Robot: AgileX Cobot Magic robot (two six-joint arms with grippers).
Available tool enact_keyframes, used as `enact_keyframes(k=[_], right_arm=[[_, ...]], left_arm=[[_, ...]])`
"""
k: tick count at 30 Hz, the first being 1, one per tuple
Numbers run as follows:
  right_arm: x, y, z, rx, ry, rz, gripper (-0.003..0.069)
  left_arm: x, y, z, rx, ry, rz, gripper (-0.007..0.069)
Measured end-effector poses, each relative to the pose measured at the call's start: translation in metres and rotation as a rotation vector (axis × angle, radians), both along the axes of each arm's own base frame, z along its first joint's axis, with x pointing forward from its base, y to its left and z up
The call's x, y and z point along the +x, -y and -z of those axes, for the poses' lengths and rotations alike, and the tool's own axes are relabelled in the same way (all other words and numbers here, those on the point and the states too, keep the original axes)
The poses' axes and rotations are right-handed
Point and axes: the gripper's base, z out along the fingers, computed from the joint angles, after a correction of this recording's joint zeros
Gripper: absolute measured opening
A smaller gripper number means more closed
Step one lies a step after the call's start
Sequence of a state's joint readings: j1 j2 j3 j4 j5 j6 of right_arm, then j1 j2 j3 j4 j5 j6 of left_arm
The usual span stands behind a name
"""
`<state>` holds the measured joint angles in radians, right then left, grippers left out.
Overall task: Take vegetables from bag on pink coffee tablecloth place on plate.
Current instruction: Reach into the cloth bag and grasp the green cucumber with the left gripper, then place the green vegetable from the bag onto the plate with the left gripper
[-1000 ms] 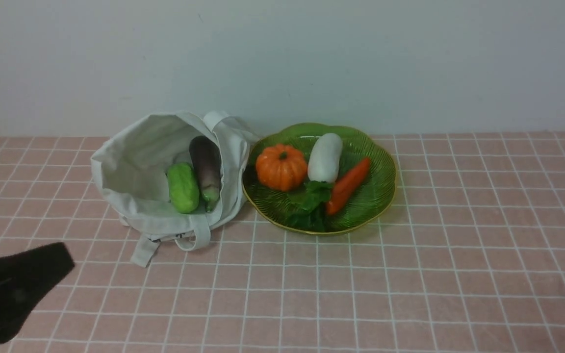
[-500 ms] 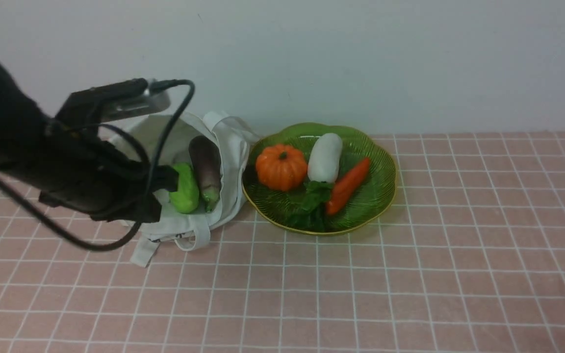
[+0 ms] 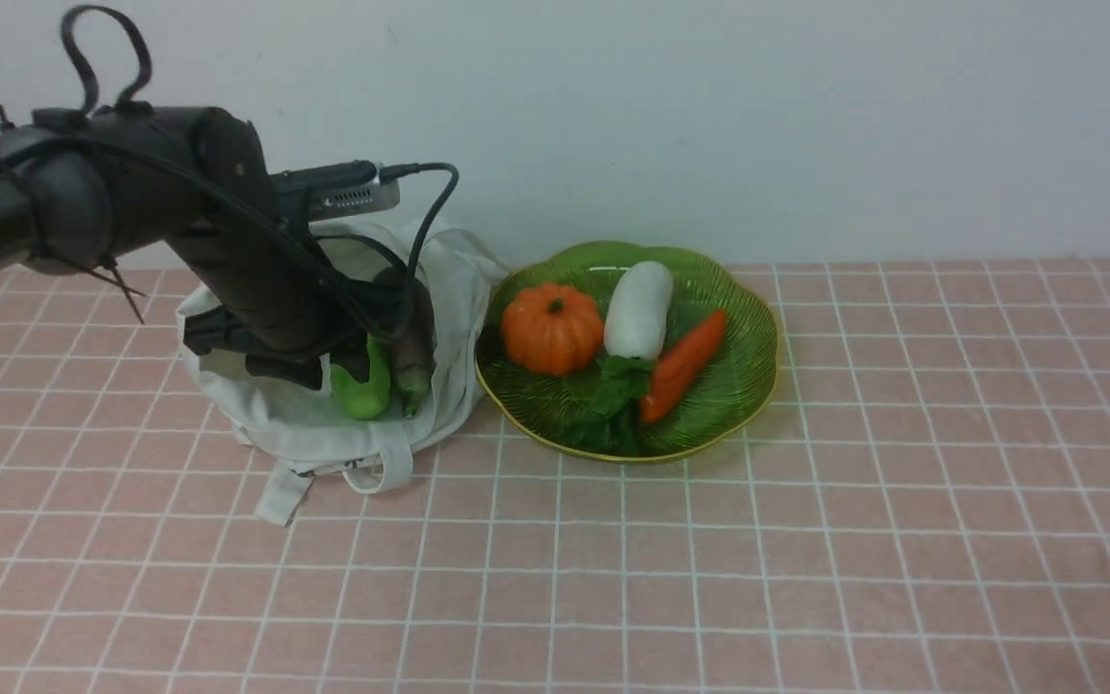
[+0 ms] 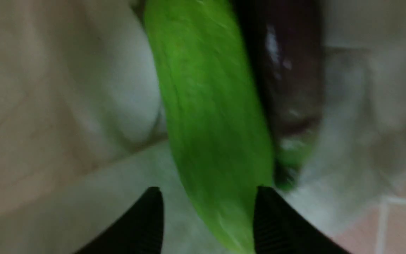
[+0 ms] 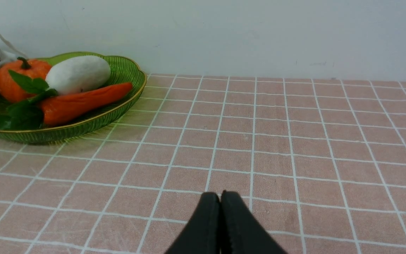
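My gripper is about to lift the green gourd (image 3: 362, 389); the purple eggplant lies (image 3: 411, 342) alongside, so the gourd will come out freely and leave the eggplant in the bag.
The off-white bag (image 3: 324, 436) lies open on the pink tablecloth (image 3: 806, 540), left of the green plate (image 3: 740, 386). The green gourd (image 3: 369, 393) and the purple eggplant (image 3: 413, 342) lie side by side in the bag. My left gripper (image 3: 348, 371) reaches down into the bag's mouth. In the left wrist view it (image 4: 208, 197) is open, and its fingertips (image 4: 152, 211) straddle the tapered end of the gourd (image 4: 210, 106), with the eggplant (image 4: 287, 70) alongside. My right gripper (image 5: 220, 197) is shut and empty, low over bare cloth right of the plate (image 5: 118, 113).
On the plate lie an orange pumpkin (image 3: 552, 328), a white radish (image 3: 639, 308), a carrot (image 3: 685, 361) and a leafy green (image 3: 608, 405). A white wall runs behind the table. The bag's strap (image 3: 285, 492) trails toward the front.
My left arm has swung in from the lower left and gone down into the bag, its fingers now at the gourd. The vegetables and the plate have not moved.
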<state>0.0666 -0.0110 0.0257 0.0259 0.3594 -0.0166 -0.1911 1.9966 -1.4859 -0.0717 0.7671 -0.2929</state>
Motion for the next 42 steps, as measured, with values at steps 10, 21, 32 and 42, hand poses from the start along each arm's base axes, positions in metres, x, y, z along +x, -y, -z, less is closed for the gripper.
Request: enact_keyframes(k=[10,21,32,42], right_arm=[[0.0,0.0,0.0,0.0,0.0,0.0,-0.0016],[0.0,0.0,0.0,0.001,0.0,0.0,-0.0016],[0.0,0.0,0.0,0.0,0.0,0.0,-0.0016],[0.0,0.0,0.0,0.001,0.0,0.0,-0.0016]], left_arm=[[0.016,0.0,0.024,0.002,0.064,-0.046,0.0427],[0.022,0.0,0.035,0.017,0.076,-0.039,0.0184],[-0.005,0.014,-0.025,0.154,0.1,0.071,0.0184],[-0.059,0.033,-0.101,0.244,0.127,0.156,0.0183]])
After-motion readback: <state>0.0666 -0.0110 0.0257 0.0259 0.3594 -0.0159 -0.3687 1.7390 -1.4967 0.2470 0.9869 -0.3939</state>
